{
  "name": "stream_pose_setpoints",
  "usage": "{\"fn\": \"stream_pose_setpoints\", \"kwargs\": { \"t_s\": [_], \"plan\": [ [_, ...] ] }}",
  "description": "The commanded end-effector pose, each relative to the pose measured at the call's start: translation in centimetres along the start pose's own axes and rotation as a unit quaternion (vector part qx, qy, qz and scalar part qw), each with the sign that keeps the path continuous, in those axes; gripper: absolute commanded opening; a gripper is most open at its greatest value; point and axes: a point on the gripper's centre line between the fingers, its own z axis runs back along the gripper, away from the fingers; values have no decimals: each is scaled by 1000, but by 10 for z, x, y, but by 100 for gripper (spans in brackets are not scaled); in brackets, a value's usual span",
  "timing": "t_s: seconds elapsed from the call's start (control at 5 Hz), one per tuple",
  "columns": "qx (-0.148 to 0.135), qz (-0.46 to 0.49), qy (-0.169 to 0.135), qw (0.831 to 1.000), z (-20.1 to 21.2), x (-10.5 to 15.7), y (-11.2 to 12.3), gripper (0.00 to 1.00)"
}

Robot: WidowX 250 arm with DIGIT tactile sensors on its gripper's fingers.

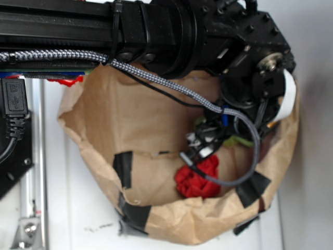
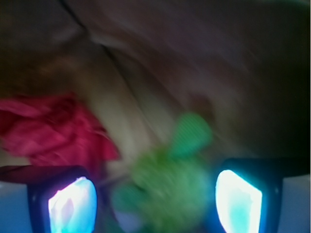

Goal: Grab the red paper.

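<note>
My open gripper straddles the green plush toy (image 2: 170, 187) while the red paper (image 1: 197, 179) lies beside it, so I should back off and center over the red paper before closing.
The red paper (image 1: 196, 178) is a crumpled wad lying inside a brown paper bag (image 1: 130, 120). My gripper (image 1: 200, 146) hangs just above and behind it, inside the bag. In the blurred wrist view the red paper (image 2: 53, 128) lies at the left, above my left fingertip (image 2: 73, 206). A green plush toy (image 2: 170, 179) sits between my two fingers. The fingers stand wide apart, so the gripper (image 2: 155, 204) is open and holds nothing.
The bag's rim is patched with black tape (image 1: 124, 167). A curved white piece on the arm's wrist is over the bag's right rim. A bit of green shows beside the gripper (image 1: 237, 140). The black arm and its cables (image 1: 156, 78) cross the top. A metal rail (image 1: 34, 172) runs down the left.
</note>
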Motion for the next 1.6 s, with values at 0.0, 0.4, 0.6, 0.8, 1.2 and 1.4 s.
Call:
{"fn": "stream_pose_setpoints", "kwargs": {
  "t_s": [0.0,0.4,0.6,0.8,1.2,1.4],
  "plan": [
    [28,-112,-49,992,55,0,-59,100],
    [30,-89,-37,995,34,-1,-58,100],
    [38,-88,-45,994,17,2,-46,100],
    [8,-131,-54,990,-3,13,-50,100],
    [-59,-194,-130,971,-11,22,-96,100],
    [-29,-184,-74,980,-40,26,-67,100]
  ]
}}
